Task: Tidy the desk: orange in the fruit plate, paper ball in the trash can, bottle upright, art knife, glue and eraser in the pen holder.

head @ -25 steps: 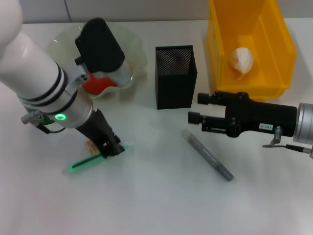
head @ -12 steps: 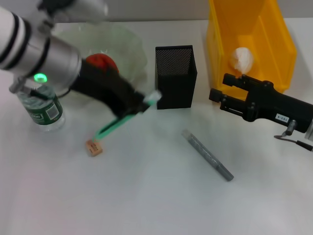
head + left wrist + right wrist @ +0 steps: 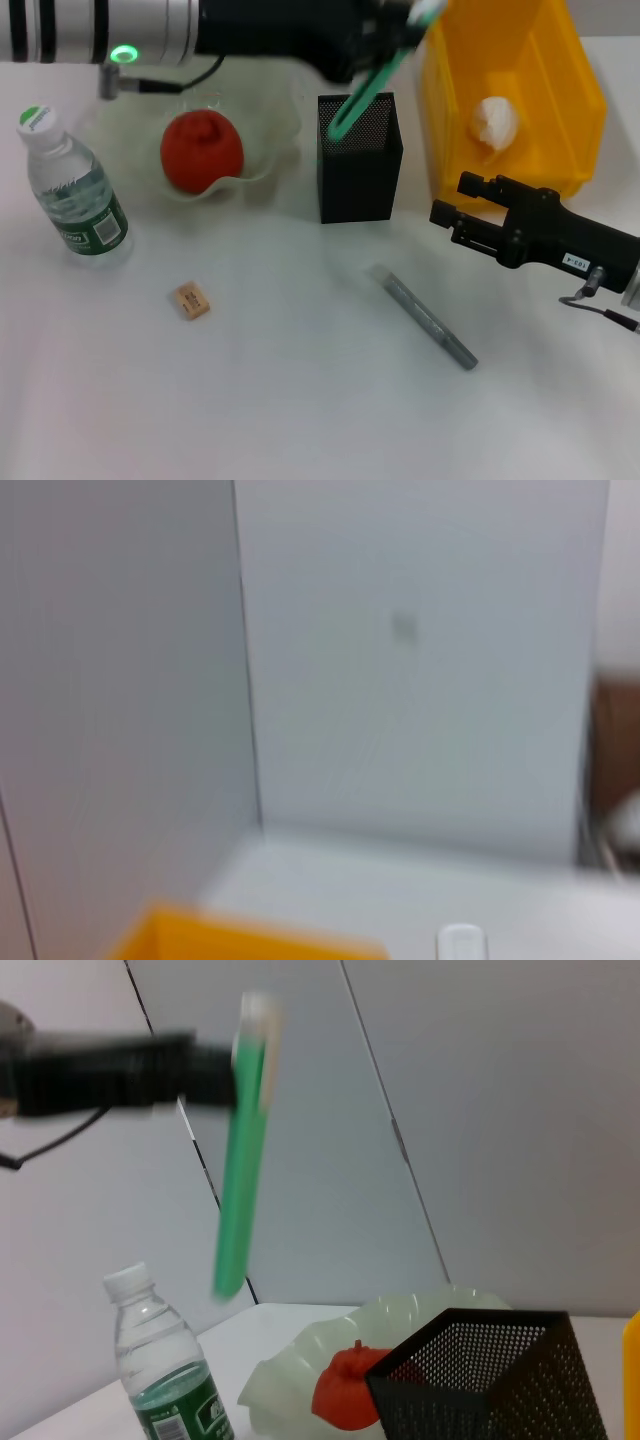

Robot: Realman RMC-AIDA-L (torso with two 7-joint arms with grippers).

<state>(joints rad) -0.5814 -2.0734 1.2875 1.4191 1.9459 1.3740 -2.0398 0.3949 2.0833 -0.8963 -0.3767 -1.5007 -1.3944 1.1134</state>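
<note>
My left gripper should pull back and steepen the green art knife (image 3: 376,92), slanted above the pen holder toward the trash can, before lowering it into the holder's opening (image 3: 374,128).
My left gripper (image 3: 378,32) is shut on the green art knife (image 3: 372,82), which hangs steeply tilted. In the head view its lower end lines up with the mouth of the black mesh pen holder (image 3: 360,158). The right wrist view shows the art knife (image 3: 242,1155) well above the pen holder's (image 3: 490,1380) rim. The orange (image 3: 202,150) lies in the pale fruit plate (image 3: 280,105). The bottle (image 3: 72,190) stands upright at the left. The eraser (image 3: 190,301) and the grey marker pen (image 3: 425,318) lie on the table. The paper ball (image 3: 496,121) sits in the yellow trash can (image 3: 560,90). My right gripper (image 3: 452,212) hovers open, right of the holder.
The white table runs to a wall behind. The left arm (image 3: 150,25) spans the far edge above the plate. The trash can stands close beside the pen holder's right side, with the right arm (image 3: 560,245) just in front of it.
The left gripper lifted the art knife off the table and carried it up and right to the pen holder. The right gripper drew back to the right.
</note>
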